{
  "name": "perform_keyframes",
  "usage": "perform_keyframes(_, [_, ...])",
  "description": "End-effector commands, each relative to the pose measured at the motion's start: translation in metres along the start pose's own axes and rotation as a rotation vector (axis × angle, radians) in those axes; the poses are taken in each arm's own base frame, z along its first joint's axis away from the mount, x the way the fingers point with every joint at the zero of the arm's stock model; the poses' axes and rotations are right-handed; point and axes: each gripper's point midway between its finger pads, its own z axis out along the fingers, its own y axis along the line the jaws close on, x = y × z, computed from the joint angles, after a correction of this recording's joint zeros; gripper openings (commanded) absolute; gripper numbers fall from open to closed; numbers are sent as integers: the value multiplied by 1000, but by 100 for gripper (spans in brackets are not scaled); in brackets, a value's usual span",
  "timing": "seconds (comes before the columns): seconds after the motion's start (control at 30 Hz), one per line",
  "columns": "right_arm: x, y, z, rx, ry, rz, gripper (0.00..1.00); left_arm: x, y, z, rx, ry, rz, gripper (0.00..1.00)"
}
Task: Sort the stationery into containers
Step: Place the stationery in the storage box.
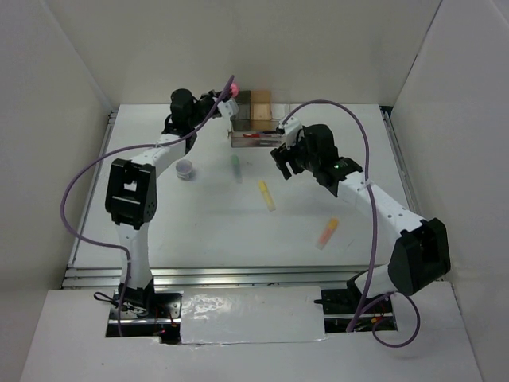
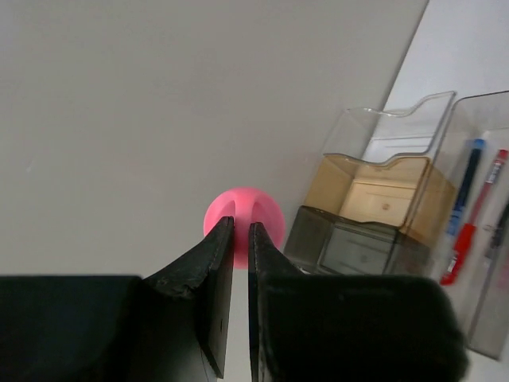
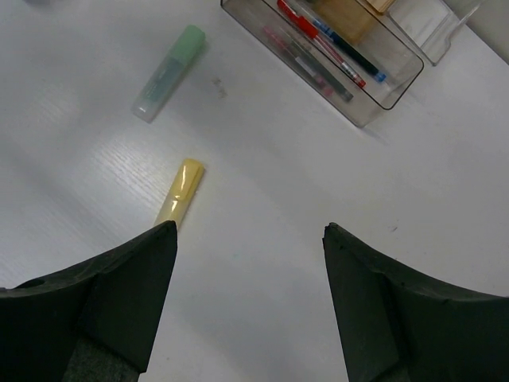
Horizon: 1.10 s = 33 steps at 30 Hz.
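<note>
The pink stubby cylinder (image 1: 234,89) is high beside the open, empty dark grey box (image 1: 243,107), so my left gripper should continue until it is over the box and let go there.
My left gripper (image 2: 241,228) is shut on the pink stubby cylinder (image 2: 243,203), held up beside the joined boxes: dark grey (image 2: 342,243), tan (image 2: 382,195), clear (image 2: 398,127). In the top view this gripper (image 1: 228,90) is at the far back, left of the boxes (image 1: 253,107). The long clear tray (image 3: 359,121) holds red (image 3: 306,24), blue and black pens. My right gripper (image 3: 249,231) is open and empty above the table, near the yellow marker (image 3: 181,191). A green marker (image 3: 169,72), an orange marker (image 1: 328,232) and the purple pot (image 1: 184,169) lie on the table.
White walls close the table on the left, back and right. The tray (image 1: 254,137) lies just in front of the boxes. My right arm (image 1: 374,199) stretches from the near right towards the middle.
</note>
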Motion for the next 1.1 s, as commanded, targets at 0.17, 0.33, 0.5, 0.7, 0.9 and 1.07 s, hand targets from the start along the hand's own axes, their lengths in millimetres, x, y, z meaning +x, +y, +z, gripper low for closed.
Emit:
perform_keyframes(0.17, [-34, -5, 2, -59, -41, 73, 80, 3, 20, 41, -106, -154, 211, 0])
perform_keyframes(0.33, [-34, -5, 11, -85, -33, 108, 79, 32, 12, 59, -106, -142, 217, 0])
perform_keyframes(0.5, [-31, -5, 16, -100, -25, 124, 79, 57, -4, 69, -91, -128, 216, 0])
perform_keyframes(0.7, [-25, -9, 22, -101, -9, 135, 79, 81, -26, 74, -70, -88, 208, 3])
perform_keyframes(0.9, [-26, -9, 23, -109, -10, 136, 79, 96, -40, 75, -33, -48, 147, 35])
perform_keyframes(1.07, [-25, -7, 22, -114, -5, 136, 79, 101, -46, 72, -7, -18, 112, 59])
